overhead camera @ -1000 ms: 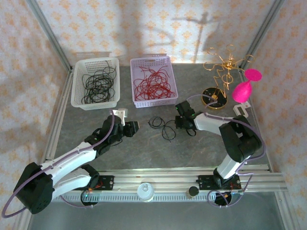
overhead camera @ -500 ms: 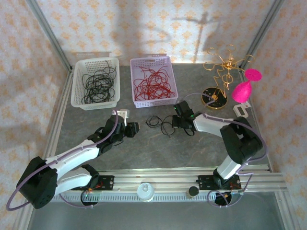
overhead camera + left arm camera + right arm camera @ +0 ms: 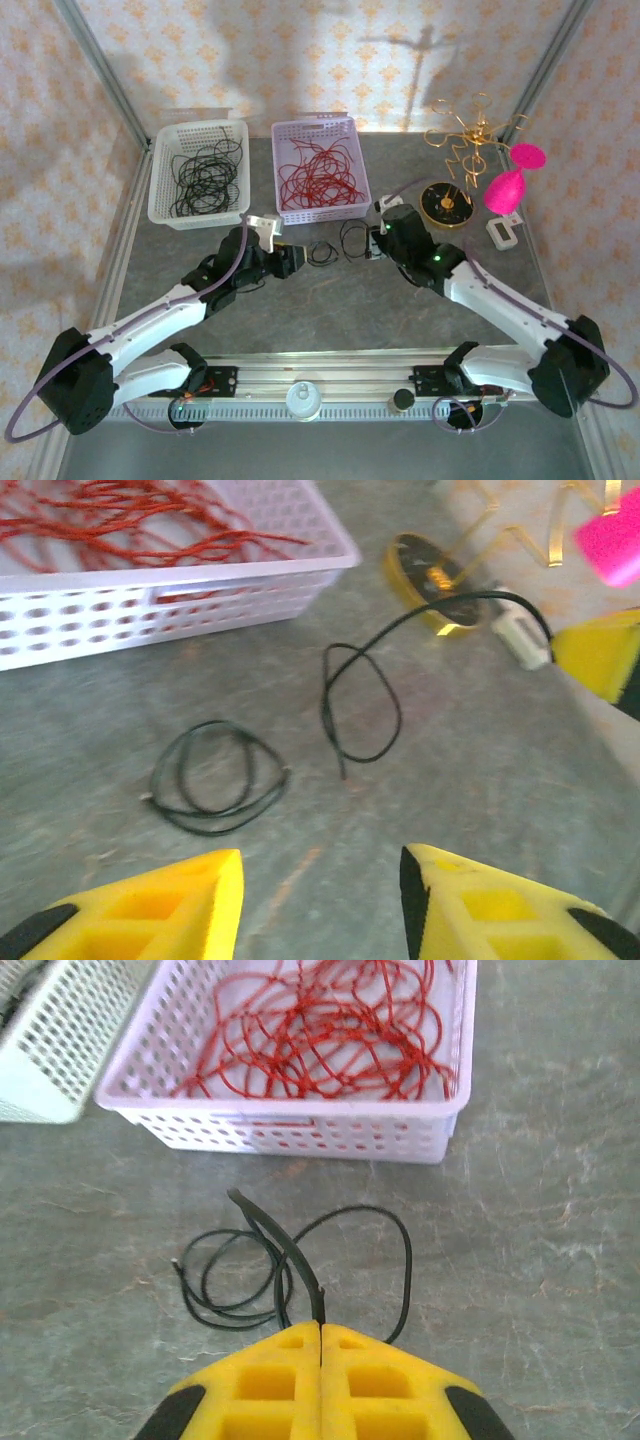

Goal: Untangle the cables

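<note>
The held cable's loop is clear of the loose black coil, so the robot's right gripper should next bring that cable down and let it go beside the coil.
Two black cables lie on the grey table in front of the baskets. My right gripper is shut on one black cable; that cable loops away from the fingertips and rises off the table in the left wrist view. A loose black coil lies just left of it. My left gripper hovers open just short of this coil, nothing between its fingers. Red cables fill the lilac basket. More black cables lie in the white basket.
A gold wire ornament on a round base, a pink object and a small white device stand at the back right. A metal rail runs along the near edge. Frame posts close in the sides.
The right gripper has shut on a black cable and lifted it up off the table, its arm stretching out. The left gripper has moved right, closer to the coil.
</note>
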Controlling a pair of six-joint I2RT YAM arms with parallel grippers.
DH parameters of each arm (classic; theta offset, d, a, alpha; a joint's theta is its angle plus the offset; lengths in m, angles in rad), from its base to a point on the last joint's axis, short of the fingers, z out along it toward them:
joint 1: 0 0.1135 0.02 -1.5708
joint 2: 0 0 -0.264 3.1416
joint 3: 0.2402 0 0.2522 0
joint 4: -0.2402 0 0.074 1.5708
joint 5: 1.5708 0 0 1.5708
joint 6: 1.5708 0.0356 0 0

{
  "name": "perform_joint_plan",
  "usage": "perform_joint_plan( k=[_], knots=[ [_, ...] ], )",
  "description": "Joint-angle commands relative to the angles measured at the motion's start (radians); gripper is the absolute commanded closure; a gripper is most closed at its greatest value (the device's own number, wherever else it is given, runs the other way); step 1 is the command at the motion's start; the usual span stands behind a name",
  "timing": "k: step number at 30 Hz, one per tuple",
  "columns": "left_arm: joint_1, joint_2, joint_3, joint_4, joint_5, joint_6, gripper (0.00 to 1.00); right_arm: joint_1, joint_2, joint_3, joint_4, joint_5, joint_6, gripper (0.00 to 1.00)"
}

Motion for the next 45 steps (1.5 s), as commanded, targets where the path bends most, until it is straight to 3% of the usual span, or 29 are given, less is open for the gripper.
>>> perform_joint_plan(
  k=[1, 5, 10, 13, 19, 23, 27, 31, 34, 40, 45],
  knots=[
    [-0.006, 0.036, 0.077, 0.101, 0.153, 0.062, 0.50, 0.006, -0.082, 0.046, -0.030, -0.056, -0.077, 1.00],
    [-0.006, 0.098, 0.143, 0.167, 0.276, 0.132, 0.45, 0.005, -0.147, 0.061, -0.018, -0.161, -0.102, 1.00],
    [-0.004, 0.138, 0.213, 0.209, 0.307, 0.202, 0.36, 0.005, -0.164, 0.070, -0.025, -0.298, -0.110, 1.00],
    [-0.003, 0.183, 0.262, 0.179, 0.372, 0.271, 0.36, 0.005, -0.169, 0.066, -0.017, -0.365, -0.109, 1.00],
    [-0.003, 0.242, 0.308, 0.135, 0.384, 0.337, 0.35, 0.005, -0.187, 0.082, -0.017, -0.453, -0.125, 1.00],
    [-0.003, 0.254, 0.314, 0.109, 0.338, 0.350, 0.35, 0.004, -0.185, 0.089, -0.012, -0.436, -0.133, 1.00],
    [0.000, 0.235, 0.282, 0.089, 0.285, 0.339, 0.37, 0.004, -0.142, 0.083, -0.043, -0.342, -0.108, 1.00],
    [0.000, 0.194, 0.209, 0.091, 0.253, 0.319, 0.37, -0.013, -0.097, 0.031, -0.063, -0.221, -0.042, 0.85],
    [0.003, 0.164, 0.171, 0.076, 0.222, 0.307, 0.38, -0.016, -0.059, -0.030, -0.035, -0.161, 0.019, 0.80],
    [0.012, 0.083, 0.082, 0.056, 0.162, 0.269, 0.39, 0.016, 0.047, -0.145, 0.152, -0.331, 0.042, 0.74],
    [0.033, 0.003, 0.008, 0.059, 0.133, 0.224, 0.39, 0.071, 0.160, -0.219, 0.308, -0.351, 0.068, 0.68]
  ],
)
